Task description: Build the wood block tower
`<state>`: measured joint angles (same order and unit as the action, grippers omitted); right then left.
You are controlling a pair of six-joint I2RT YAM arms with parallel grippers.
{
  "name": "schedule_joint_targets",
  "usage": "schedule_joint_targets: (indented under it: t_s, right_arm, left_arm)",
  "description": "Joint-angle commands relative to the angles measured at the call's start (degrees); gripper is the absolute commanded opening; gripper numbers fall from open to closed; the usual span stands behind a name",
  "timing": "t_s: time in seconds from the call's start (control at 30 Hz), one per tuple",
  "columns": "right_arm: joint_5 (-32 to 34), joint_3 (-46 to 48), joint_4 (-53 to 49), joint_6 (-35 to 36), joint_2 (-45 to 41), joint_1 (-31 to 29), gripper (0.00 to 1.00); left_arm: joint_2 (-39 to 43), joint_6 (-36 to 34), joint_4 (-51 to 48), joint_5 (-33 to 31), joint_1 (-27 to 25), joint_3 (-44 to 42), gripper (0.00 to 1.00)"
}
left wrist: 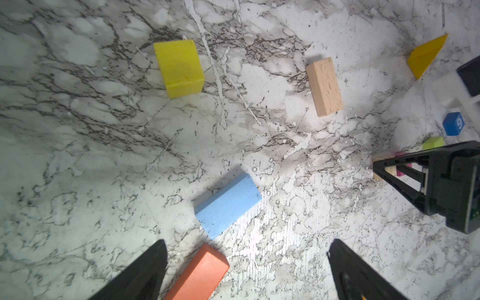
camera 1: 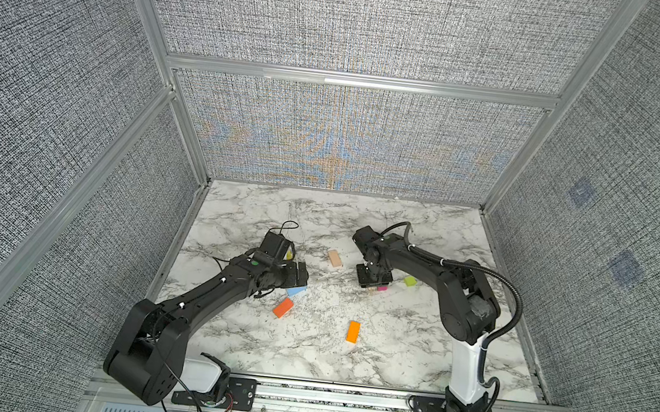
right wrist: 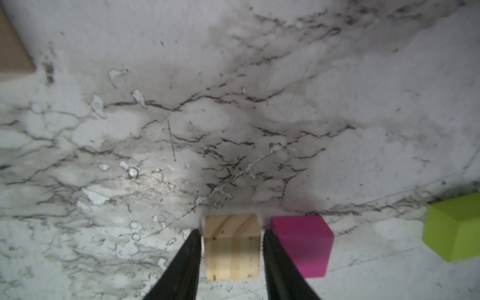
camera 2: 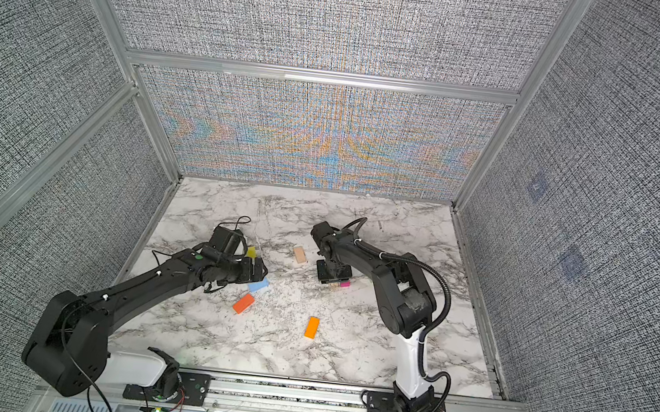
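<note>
My left gripper has a gap [right wrist: 265,223] between the wood cube and the magenta cube to deal with, so it should push the wood cube [right wrist: 231,247] while my right gripper keeps the magenta cube steady.
No tower shows; the wood blocks lie singly on the marble table [camera 1: 304,350]. My right gripper [right wrist: 232,232] points down at a bare wood cube [right wrist: 232,246], one finger on each side and a thin gap at both, so it is open. A magenta cube [right wrist: 302,244] stands right beside it, and a lime green block [right wrist: 453,228] a little further off. My left gripper [left wrist: 248,244] hangs wide open over an orange bar [left wrist: 200,275], with a light blue bar [left wrist: 228,205] just beyond. A yellow cube [left wrist: 179,68] and a bare wood bar [left wrist: 324,87] lie further out.
A second orange bar [camera 1: 353,332] lies near the front middle. A yellow wedge [left wrist: 426,55] and a blue numbered cube [left wrist: 453,123] sit behind the right arm. Fabric walls with an aluminium frame [camera 1: 358,80] close in three sides.
</note>
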<state>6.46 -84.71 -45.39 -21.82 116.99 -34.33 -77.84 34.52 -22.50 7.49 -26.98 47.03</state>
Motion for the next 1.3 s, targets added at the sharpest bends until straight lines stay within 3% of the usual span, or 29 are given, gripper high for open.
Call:
schedule_joint_targets:
  t_s: [0.0,0.23,0.3,0.4,0.47,0.5,0.57,0.6,0.63,0.7,0.73,0.93,1.27]
  right_arm:
    - [-0.6,-0.5,-0.2,0.7,-0.3,0.0,0.53]
    - [-3.2,0.1,0.5,3.2,-4.1,0.0,0.61]
    - [-5.4,1.3,2.0,4.0,-6.5,0.4,0.62]
    - [-9.2,4.1,4.5,4.1,-10.7,1.5,0.60]
    - [-11.5,6.7,6.4,4.0,-13.6,3.4,0.50]
    - [-12.5,7.9,7.0,4.0,-14.7,4.3,0.41]
    - [-14.2,10.4,8.0,4.3,-16.5,6.9,0.11]
    - [-14.8,11.2,8.2,4.6,-17.1,8.3,0.04]
    - [-15.5,12.3,8.4,5.0,-17.8,9.5,0.00]
    - [-16.3,14.5,9.3,5.5,-18.9,11.6,0.00]
    - [-16.7,15.6,9.9,5.6,-19.5,12.8,0.00]
    - [-21.7,20.4,14.7,4.9,-19.5,18.9,0.00]
    - [-24.0,18.4,15.4,5.9,-15.2,20.7,0.00]
  left_arm:
    - [0.2,-0.1,0.2,-0.1,-0.2,0.2,0.98]
    - [0.3,-0.4,-0.8,0.8,-0.3,1.4,0.97]
    - [-0.1,-0.6,-1.6,1.3,-0.5,2.5,0.93]
    - [-0.9,-0.8,-2.1,2.0,-0.9,3.9,0.78]
    - [-1.7,-0.7,-2.0,2.3,-1.6,5.0,0.64]
    - [-2.2,-0.7,-1.9,2.3,-2.0,5.3,0.59]
    - [-3.9,-0.5,-1.6,2.3,-2.5,6.1,0.46]
    - [-4.6,-0.3,-1.3,2.5,-2.8,6.4,0.40]
    - [-5.6,-0.2,-0.6,3.1,-3.0,6.7,0.31]
    - [-7.6,0.4,0.8,4.0,-3.5,7.2,0.03]
    - [-8.7,0.8,1.7,4.4,-3.9,7.6,0.00]
    - [-17.3,1.6,6.1,5.5,-7.5,12.2,0.00]
    - [-28.1,5.3,14.9,8.0,-12.7,15.7,0.00]
